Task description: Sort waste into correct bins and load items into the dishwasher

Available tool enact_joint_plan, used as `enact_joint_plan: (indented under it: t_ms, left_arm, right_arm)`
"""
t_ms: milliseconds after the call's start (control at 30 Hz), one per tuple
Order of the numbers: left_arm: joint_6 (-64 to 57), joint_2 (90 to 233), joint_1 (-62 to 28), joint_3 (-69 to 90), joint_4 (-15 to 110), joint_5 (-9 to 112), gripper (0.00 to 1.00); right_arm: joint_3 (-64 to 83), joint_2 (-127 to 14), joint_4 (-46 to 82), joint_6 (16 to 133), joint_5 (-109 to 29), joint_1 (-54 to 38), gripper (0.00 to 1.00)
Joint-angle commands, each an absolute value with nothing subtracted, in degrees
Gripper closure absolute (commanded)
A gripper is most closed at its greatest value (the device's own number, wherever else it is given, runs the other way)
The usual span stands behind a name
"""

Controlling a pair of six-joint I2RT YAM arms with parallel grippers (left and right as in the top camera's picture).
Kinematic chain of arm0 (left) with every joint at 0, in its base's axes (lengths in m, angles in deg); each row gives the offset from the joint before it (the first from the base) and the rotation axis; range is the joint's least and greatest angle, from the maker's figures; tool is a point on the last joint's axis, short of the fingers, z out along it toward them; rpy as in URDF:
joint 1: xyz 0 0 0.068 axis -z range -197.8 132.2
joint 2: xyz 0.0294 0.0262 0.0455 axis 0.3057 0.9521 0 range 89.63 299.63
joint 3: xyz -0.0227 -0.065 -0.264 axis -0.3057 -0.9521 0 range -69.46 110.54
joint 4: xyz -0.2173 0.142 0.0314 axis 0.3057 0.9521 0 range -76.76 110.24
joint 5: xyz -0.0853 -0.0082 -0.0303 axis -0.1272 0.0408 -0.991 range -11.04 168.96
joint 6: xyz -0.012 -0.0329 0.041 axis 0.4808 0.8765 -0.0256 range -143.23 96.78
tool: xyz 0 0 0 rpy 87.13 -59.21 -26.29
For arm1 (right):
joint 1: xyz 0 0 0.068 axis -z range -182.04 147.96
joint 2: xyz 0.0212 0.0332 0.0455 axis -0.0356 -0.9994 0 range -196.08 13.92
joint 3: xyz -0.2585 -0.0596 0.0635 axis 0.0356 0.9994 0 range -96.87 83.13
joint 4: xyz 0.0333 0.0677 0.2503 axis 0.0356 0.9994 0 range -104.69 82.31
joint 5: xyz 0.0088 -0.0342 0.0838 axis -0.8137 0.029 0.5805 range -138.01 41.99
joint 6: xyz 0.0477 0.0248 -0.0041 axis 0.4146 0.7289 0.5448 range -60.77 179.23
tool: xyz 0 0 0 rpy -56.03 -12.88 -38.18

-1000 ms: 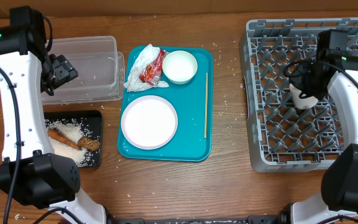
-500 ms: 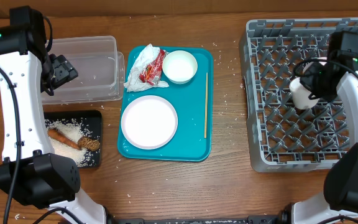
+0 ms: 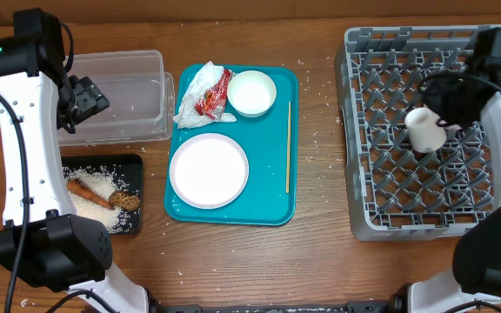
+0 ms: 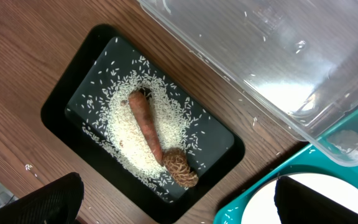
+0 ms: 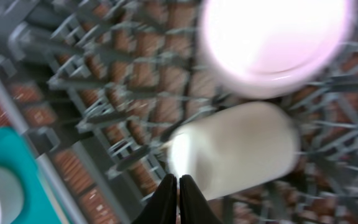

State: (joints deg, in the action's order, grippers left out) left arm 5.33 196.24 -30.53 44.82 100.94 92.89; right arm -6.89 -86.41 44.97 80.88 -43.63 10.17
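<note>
The small white cup (image 3: 425,133) sits crooked among the rack's wires. I should pull my right gripper back and nudge the cup's raised end (image 3: 417,116) over with closed fingers.
My right gripper (image 5: 178,194) is shut and empty near the small white cup (image 5: 235,152), which rests tilted in the grey dishwasher rack (image 3: 390,191). A pale pink bowl (image 5: 272,43) lies in the rack just beyond the cup. My left gripper (image 4: 182,208) is open and empty above the black tray (image 4: 61,106), which holds rice, the orange carrot stick (image 4: 146,124) and the brown lump (image 4: 182,168). The clear tub (image 3: 120,96) is beside it. On the teal tray (image 3: 272,204) lie the plate (image 3: 208,170), a second bowl (image 3: 251,92), the napkin (image 3: 194,91), the wrapper (image 3: 214,96) and the wooden stick (image 3: 288,148).
Loose rice grains are scattered on the wooden table around the teal tray and between it and the rack. The rack's upright pegs surround the cup. The left arm's white links run down the table's left edge.
The right arm has swung right and towards the back of the rack, and the cup has shifted slightly and tilted with it. The left arm has not moved.
</note>
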Motion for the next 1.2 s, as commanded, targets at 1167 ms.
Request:
enact_joint_plan:
  t_ms: [1167]
  left_arm:
    - [5.09, 195.27, -30.12, 45.76, 100.96, 92.82, 0.00]
  right_arm:
    - [-13.38, -91.90, 51.57, 85.23, -60.08, 8.07, 0.89]
